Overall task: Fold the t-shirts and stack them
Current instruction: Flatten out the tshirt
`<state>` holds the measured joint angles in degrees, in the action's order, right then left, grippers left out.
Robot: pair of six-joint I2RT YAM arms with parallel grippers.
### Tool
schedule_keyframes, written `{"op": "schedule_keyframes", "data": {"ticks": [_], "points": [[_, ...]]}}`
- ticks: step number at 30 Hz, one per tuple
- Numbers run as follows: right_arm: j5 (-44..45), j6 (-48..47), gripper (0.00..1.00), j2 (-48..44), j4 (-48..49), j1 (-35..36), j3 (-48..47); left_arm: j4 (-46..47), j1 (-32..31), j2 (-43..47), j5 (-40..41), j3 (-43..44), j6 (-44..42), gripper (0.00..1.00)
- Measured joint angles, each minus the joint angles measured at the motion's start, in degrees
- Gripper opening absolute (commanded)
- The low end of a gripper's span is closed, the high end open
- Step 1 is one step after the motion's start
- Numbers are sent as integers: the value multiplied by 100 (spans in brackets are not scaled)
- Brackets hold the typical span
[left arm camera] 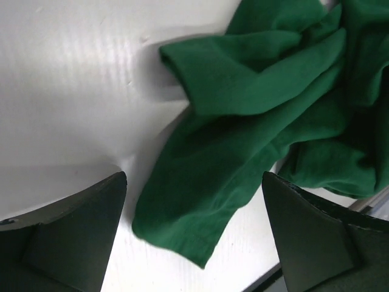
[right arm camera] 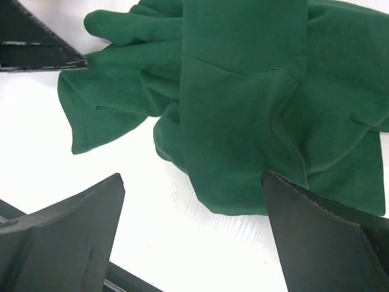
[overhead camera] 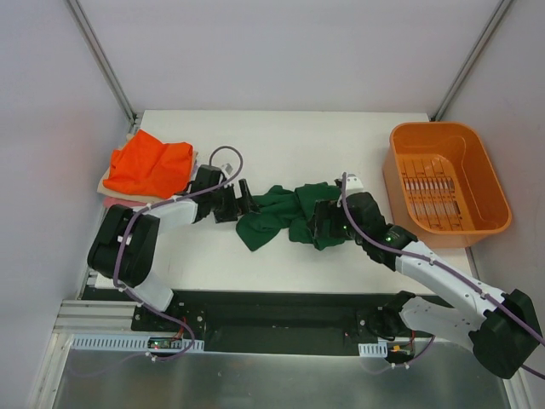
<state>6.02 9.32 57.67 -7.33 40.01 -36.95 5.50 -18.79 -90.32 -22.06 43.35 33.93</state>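
Observation:
The dark green t-shirt point(overhead camera: 271, 216) has loose folds point(overhead camera: 304, 204) lying over each other in the middle, so it will spread into a much wider sheet, still partly wrinkled, when I pull it.
A dark green t-shirt point(overhead camera: 281, 217) lies crumpled on the white table point(overhead camera: 341, 145), near the middle. My left gripper point(overhead camera: 245, 199) is at its left end, open, with a loose flap of green cloth point(left arm camera: 255, 121) lying between and beyond the fingers; nothing is gripped by the left gripper point(left arm camera: 194, 182). My right gripper point(overhead camera: 318, 223) is over the shirt's right end, also open. In the right wrist view the green t-shirt point(right arm camera: 243, 91) reaches down to the right gripper point(right arm camera: 193, 179) and touches its right finger point(right arm camera: 316, 243). An orange t-shirt point(overhead camera: 152, 162) rests on a pale cream one point(overhead camera: 106, 181) at the back left.
An orange plastic basket point(overhead camera: 477, 221) stands at the right edge of the table. The left arm's finger point(right arm camera: 36, 48) shows at the top left of the right wrist view, against the cloth. A black rail runs along the table's near edge point(overhead camera: 281, 302).

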Motion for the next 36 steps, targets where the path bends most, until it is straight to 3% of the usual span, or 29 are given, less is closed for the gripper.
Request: {"op": "schedule_keyframes", "data": {"ticks": [2,5,7,8,16,23,26,28,30,33,36], "points": [[-55,-107,96,2,26,0,0,76,-140,-190,13,179,-33,73],[-46,-297,97,107,0,0,-81,155,-323,-455,24,348,-42,30],[9,-505,98,444,-63,0,-389,149,-380,-584,61,372,-72,6],[70,-619,98,699,-96,0,-643,116,-411,-627,101,372,-81,0],[507,-1255,89,2951,-546,127,-2903,2,-413,-531,339,352,-160,0],[1303,-1244,73,4454,-1226,483,-3818,-94,-413,-225,503,297,-186,0],[1884,-1141,55,4813,-1456,542,-3950,-142,-413,-192,605,297,-201,0],[2262,-1086,30,4964,-1521,533,-3971,-170,-413,-188,645,297,-203,0],[2533,-1032,12,4988,-1565,533,-3965,-188,-413,-177,717,297,-205,0],[2868,-977,3,4795,-1443,531,-3840,-284,-413,-31,876,291,-273,0],[3139,-1043,1,4024,-1346,527,-3366,-555,-413,382,1250,291,-352,0]]}}
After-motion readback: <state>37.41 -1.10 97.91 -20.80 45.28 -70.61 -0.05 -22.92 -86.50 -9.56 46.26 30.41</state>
